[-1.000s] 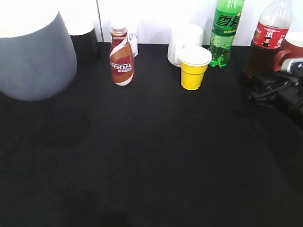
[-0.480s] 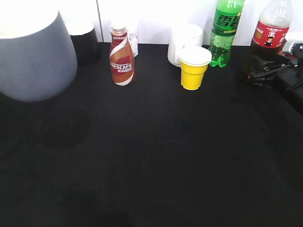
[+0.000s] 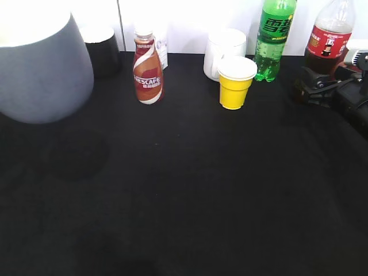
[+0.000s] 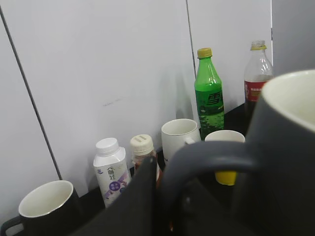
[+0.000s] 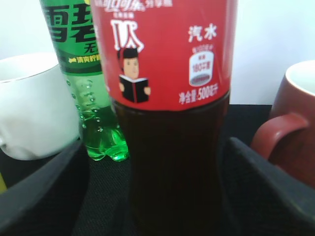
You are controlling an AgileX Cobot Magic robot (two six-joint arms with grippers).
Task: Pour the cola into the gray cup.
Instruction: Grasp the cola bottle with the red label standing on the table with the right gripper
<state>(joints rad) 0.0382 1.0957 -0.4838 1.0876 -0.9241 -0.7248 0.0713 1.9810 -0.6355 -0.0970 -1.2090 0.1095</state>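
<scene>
I can see clear, empty space (image 3: pixel 336 18) above the red label. I expect the cola to flow out of the dark lower body (image 3: pixel 318 64) toward the neck when I pour.
The cola bottle (image 3: pixel 325 43) with its red label stands upright at the back right; it fills the right wrist view (image 5: pixel 172 123) and shows in the left wrist view (image 4: pixel 256 83). My right gripper (image 3: pixel 316 86) is open, with one jaw on each side of the bottle's dark lower body (image 5: pixel 156 147). The gray cup (image 3: pixel 40 69) hangs large at the left, above the table. My left gripper (image 4: pixel 162 196) is shut on the handle of the gray cup (image 4: pixel 290 147). The cup is upright and its cream inside faces up.
A green soda bottle (image 3: pixel 273 40), a white mug (image 3: pixel 224 49) and a yellow cup (image 3: pixel 234 86) stand left of the cola. A dark red mug (image 5: pixel 295 132) stands right of it. A Nescafe bottle (image 3: pixel 148 72) and a black mug (image 3: pixel 102 49) stand at the back left.
My right gripper has moved toward the back of the table and now has the cola bottle between its jaws. The gray cup and left gripper have not moved.
</scene>
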